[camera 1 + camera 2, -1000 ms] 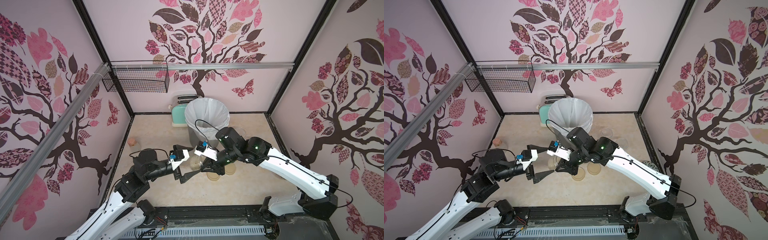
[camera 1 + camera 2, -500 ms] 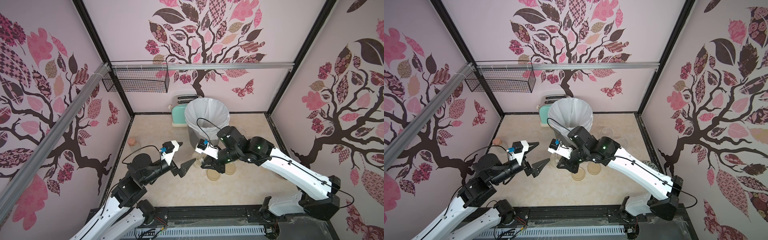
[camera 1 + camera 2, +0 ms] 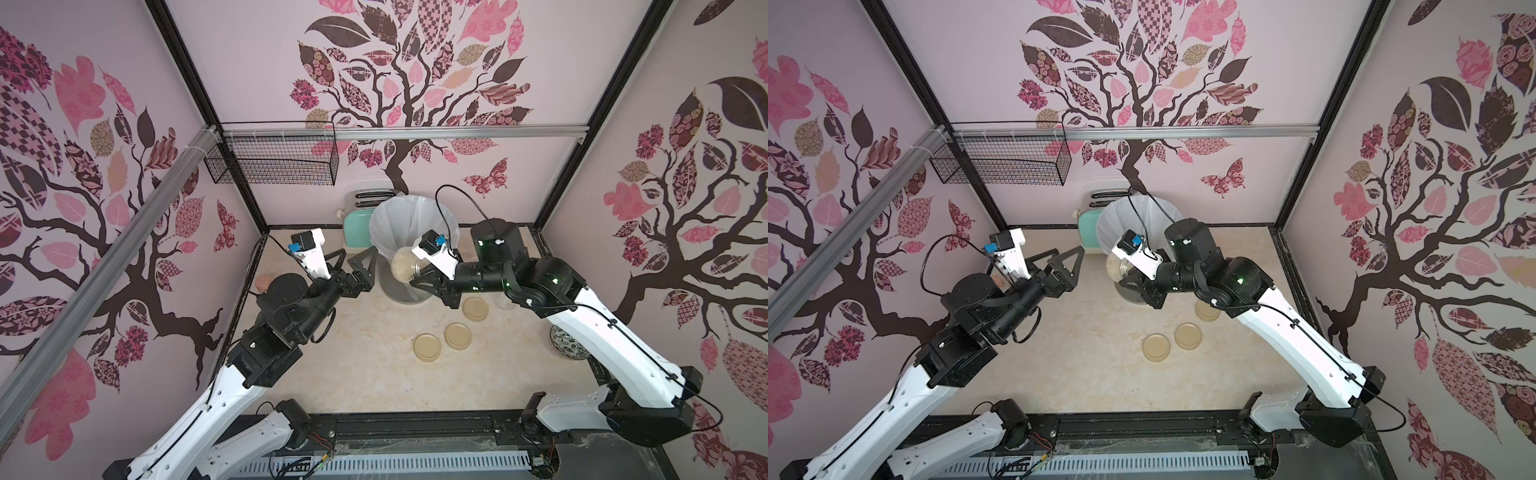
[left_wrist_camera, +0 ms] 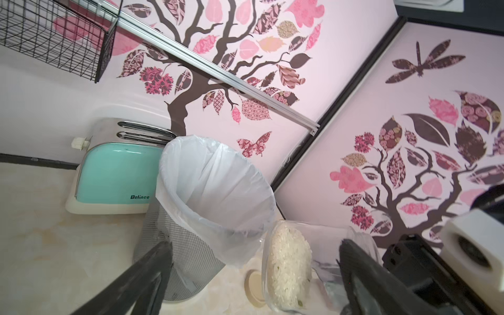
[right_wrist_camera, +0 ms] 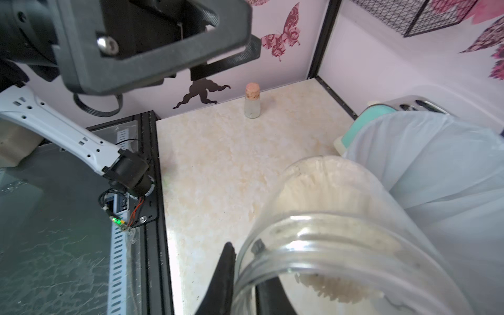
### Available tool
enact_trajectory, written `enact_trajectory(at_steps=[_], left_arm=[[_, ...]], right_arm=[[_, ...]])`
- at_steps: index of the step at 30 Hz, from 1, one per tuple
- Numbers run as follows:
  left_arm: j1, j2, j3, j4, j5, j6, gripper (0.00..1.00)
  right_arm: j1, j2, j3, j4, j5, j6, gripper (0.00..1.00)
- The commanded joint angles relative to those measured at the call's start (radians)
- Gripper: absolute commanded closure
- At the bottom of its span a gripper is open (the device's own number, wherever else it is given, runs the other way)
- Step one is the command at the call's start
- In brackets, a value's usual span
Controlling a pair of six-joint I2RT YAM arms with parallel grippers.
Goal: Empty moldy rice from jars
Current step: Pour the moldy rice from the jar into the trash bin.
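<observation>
I should keep lifting the jar over the bin (image 3: 406, 217) with my right gripper until my left gripper, open and facing the jar's bottom (image 3: 404, 262), holds the jar's body.
My right gripper (image 3: 420, 275) (image 3: 1133, 279) (image 5: 245, 270) is shut on the rim of an open glass jar (image 3: 405, 268) (image 3: 1119, 268) (image 5: 341, 218), one finger inside the mouth and one outside. The jar hangs tipped on its side against the outside of the white-lined mesh bin (image 3: 415, 203) (image 3: 1142, 205) (image 4: 191, 141). Moldy rice (image 4: 289, 261) (image 5: 321, 180) is heaped at the base end, away from that gripper. My left gripper (image 3: 353, 257) (image 3: 1065, 253) (image 4: 255, 251) is open and empty, raised left of the bin and facing the jar. Three beige lids (image 3: 427, 347) (image 3: 1156, 347) lie on the table.
A mint toaster (image 3: 357, 226) (image 4: 117, 174) stands behind the bin at the back wall. A small corked bottle (image 3: 262, 283) (image 5: 252, 105) is at the left wall, and a patterned ceramic jar (image 3: 567, 343) is under my right arm. A wire basket (image 3: 274, 162) hangs high on the back wall.
My left gripper drew back to the left and rose. My right gripper lifted the jar higher, carried it to the bin and tipped it on its side.
</observation>
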Motion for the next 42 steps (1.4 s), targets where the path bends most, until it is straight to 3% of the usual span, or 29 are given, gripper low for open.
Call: enact_trajectory(at_steps=[1, 7, 21, 30, 42], left_arm=[[0.02, 0.074, 0.069, 0.024, -0.062, -0.196, 0.02], [0.23, 0.251, 0.126, 0.105, 0.242, -0.684, 0.02], [0.269, 0.53, 0.221, 0.373, 0.472, -1.076, 0.02], [0.27, 0.695, 0.385, 0.349, 0.557, -1.104, 0.02], [0.246, 0.837, 0.453, 0.453, 0.625, -1.25, 0.02]], right_arm=[[-0.033, 0.007, 0.047, 0.146, 0.043, -0.044, 1.0], [-0.162, 0.044, 0.009, 0.278, -0.03, -0.018, 1.0], [-0.292, 0.175, 0.091, 0.445, -0.153, 0.03, 1.0], [-0.346, 0.228, 0.135, 0.511, -0.215, 0.077, 1.0], [-0.368, 0.272, 0.177, 0.546, -0.282, 0.11, 1.0]])
